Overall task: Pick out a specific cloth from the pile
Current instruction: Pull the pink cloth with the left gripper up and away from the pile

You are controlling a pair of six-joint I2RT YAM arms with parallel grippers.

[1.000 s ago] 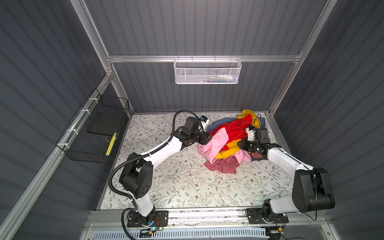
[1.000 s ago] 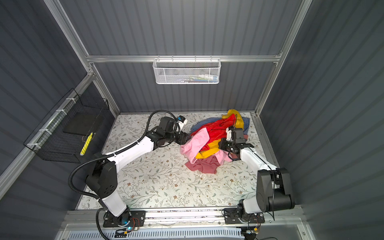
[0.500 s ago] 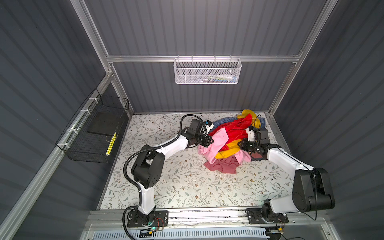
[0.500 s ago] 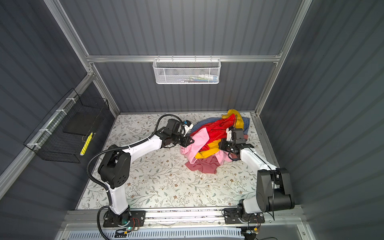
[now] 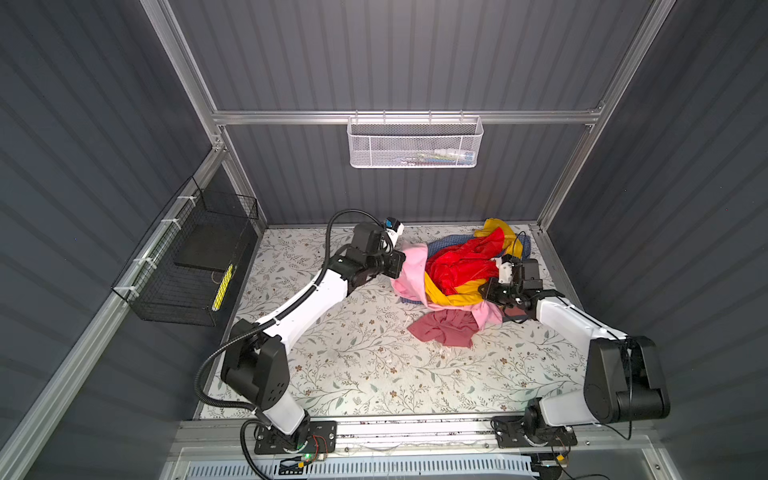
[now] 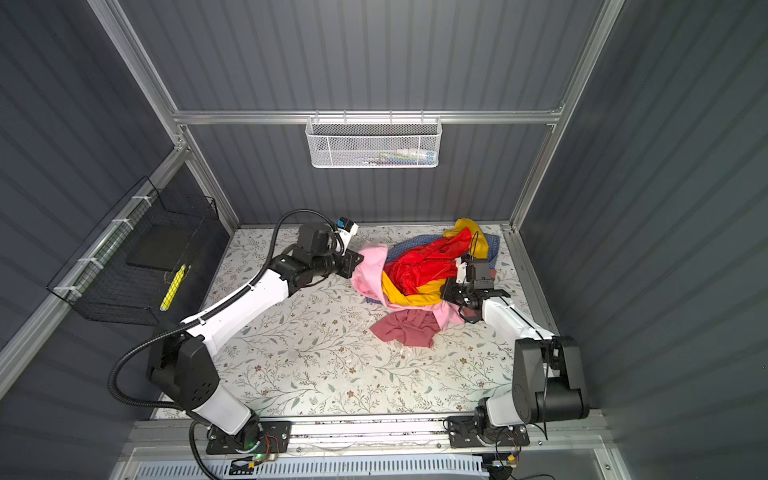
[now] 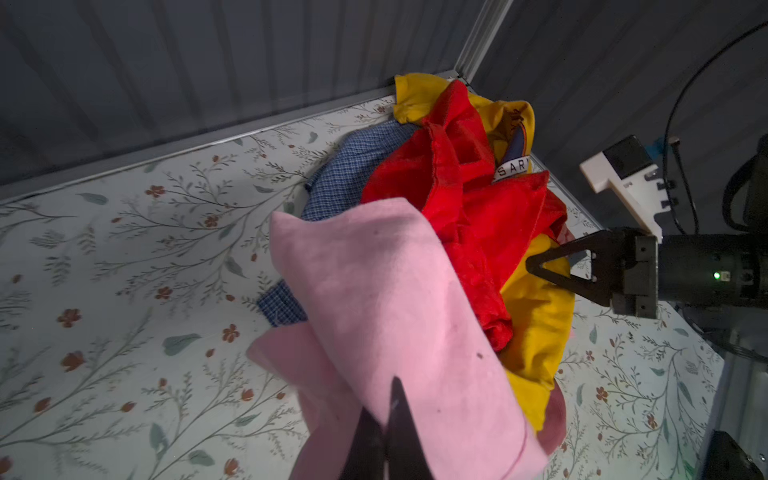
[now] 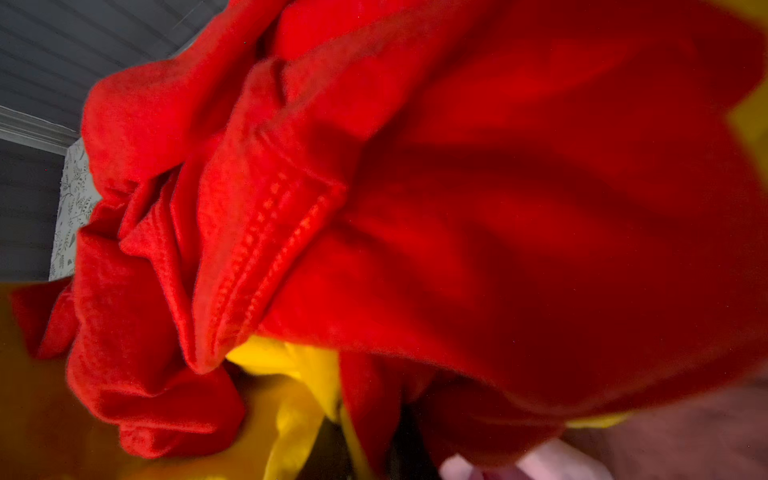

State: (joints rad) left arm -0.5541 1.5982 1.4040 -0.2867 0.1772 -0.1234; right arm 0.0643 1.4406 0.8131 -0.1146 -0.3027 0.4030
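The light pink cloth passes beneath the yellow cloth (image 5: 439, 303), so the robot's right gripper should keep the pile (image 5: 477, 289) in place while the left gripper pulls the light pink cloth free.
The pile (image 5: 461, 266) lies at the back right of the floral table: bright red on top, mustard yellow (image 5: 453, 297), blue checked (image 7: 353, 166), and dusty rose (image 5: 444, 328) in front. The light pink cloth (image 5: 411, 266) (image 6: 370, 266) (image 7: 395, 291) drapes over the pile's left side. My left gripper (image 5: 404, 262) (image 6: 360, 262) (image 7: 388, 399) is shut on its raised left edge. My right gripper (image 5: 484, 289) (image 6: 445, 291) (image 7: 534, 266) is pressed into the pile's right side. Red and yellow cloth is pinched between its jaws, whose dark tips show at the bottom of the right wrist view (image 8: 363, 446).
A white mesh basket (image 5: 415, 143) hangs on the back wall. A black wire basket (image 5: 195, 266) is mounted on the left wall. The pile sits close to the back wall and the right corner post. Bare floral table (image 5: 374, 365) spreads in front of it.
My left gripper reached into the pile's left edge and closed on the light pink cloth, whose edge is now lifted toward the left. The right gripper has stayed put.
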